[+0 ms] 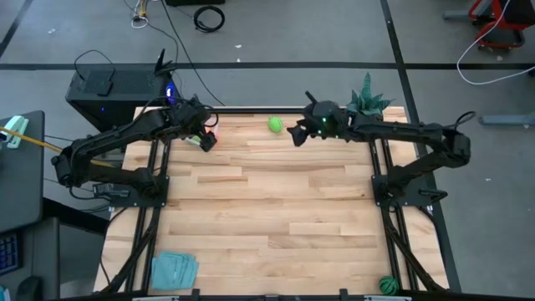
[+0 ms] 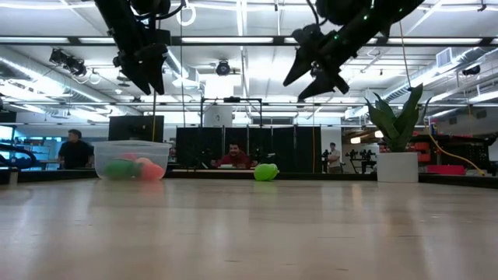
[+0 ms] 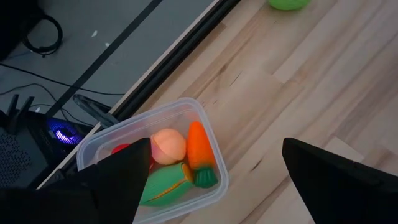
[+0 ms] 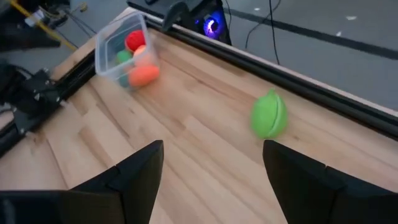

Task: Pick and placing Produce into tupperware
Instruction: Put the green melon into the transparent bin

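The light green ball's stem faces away from my open fingers, so I should keep lowering my right gripper toward the ball until my fingers straddle its sides.
The clear tupperware stands on the table's far left part. It holds an orange carrot, a peach-coloured ball, a green oblong and a red piece. My left gripper hangs open above the tub, clear of it. A light green ball rests on the wood near the far edge. My right gripper hangs open in the air just right of that ball, slanting down toward it. A dark green striped ball lies at the near right corner.
A spiky potted plant in a white pot stands at the far right corner, behind my right arm. A pale blue folded cloth lies at the near left corner. The middle of the wooden table is bare.
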Motion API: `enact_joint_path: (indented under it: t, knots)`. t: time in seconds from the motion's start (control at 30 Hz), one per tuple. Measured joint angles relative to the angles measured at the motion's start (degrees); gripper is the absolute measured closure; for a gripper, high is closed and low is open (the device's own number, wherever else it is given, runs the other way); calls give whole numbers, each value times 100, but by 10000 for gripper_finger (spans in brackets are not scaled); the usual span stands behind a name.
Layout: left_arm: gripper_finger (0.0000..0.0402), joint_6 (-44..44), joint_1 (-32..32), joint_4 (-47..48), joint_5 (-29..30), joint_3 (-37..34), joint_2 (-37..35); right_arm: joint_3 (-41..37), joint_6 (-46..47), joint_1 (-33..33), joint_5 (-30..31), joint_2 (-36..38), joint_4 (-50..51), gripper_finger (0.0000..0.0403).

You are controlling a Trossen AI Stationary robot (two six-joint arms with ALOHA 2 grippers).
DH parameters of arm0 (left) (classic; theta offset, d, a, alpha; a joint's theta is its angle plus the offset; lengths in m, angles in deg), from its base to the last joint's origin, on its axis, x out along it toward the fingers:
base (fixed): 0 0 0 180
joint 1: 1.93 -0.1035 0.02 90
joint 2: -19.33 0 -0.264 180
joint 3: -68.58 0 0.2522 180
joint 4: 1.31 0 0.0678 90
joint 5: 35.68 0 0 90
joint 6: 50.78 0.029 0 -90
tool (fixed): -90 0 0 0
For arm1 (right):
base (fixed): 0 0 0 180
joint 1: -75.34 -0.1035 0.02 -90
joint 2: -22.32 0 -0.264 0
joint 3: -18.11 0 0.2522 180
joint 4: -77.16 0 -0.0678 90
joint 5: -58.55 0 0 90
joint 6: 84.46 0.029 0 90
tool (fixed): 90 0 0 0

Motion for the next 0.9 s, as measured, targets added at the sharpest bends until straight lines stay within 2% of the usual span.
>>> enact_joint_path:
  t: [0.23,0.63,0.77,0.9]
  knots:
    - [31,-35,0,-7,1,0,0,300,-39,537,-751,-775,-320,123]
    - [31,-63,0,-7,1,0,0,3041,-647,868,-738,-3218,1627,123]
    - [31,-63,0,-8,0,-1,0,3473,-644,1000,-689,-3771,1892,123]
    - [31,-63,0,-7,-1,-2,-2,3552,-659,1144,-678,-4159,1950,123]
